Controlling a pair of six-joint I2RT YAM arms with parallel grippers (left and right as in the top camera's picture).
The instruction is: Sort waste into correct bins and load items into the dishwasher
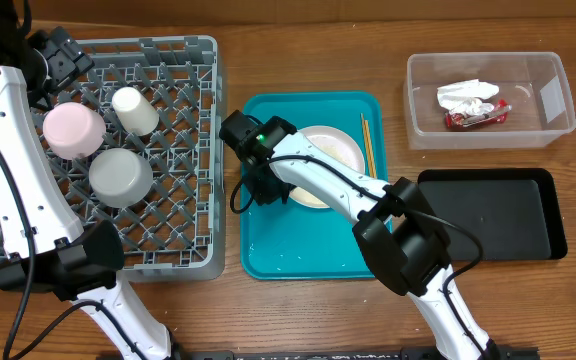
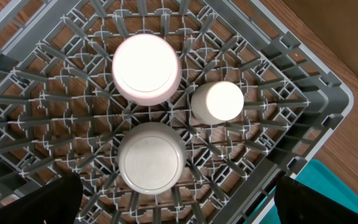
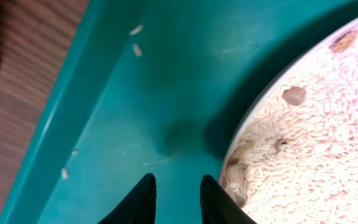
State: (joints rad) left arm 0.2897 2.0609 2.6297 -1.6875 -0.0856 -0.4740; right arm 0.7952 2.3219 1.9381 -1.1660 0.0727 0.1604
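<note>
My right gripper should shift its open fingers and straddle the plate's left edge [image 3: 222, 176] before lifting, because the pale plate's rim [image 3: 235, 141] is outside the gap between those fingers.
The grey dish rack [image 1: 183, 215] holds the pink bowl [image 1: 73, 130], the white cup [image 1: 135, 110] and the grey-white bowl [image 1: 120, 177], all upside down. They also show in the left wrist view: pink bowl [image 2: 146, 68], cup [image 2: 217, 101], grey-white bowl [image 2: 151, 157]. My left gripper [image 2: 185, 208] is wide open and empty above the rack. The pale pink plate [image 1: 330, 155], covered in rice [image 3: 316, 124], lies on the teal tray [image 1: 298, 250]. My right gripper [image 3: 178, 194] is slightly open and empty on the tray floor, one finger beside the plate's rim. The chopsticks [image 1: 365, 145] lie beside the plate.
The clear tub [image 1: 553, 95] at the back right holds the white napkin [image 1: 468, 93] and the red wrapper [image 1: 476, 116]. The black tray [image 1: 493, 212] lies in front of it. A few loose rice grains [image 3: 135, 46] lie on the teal tray floor.
</note>
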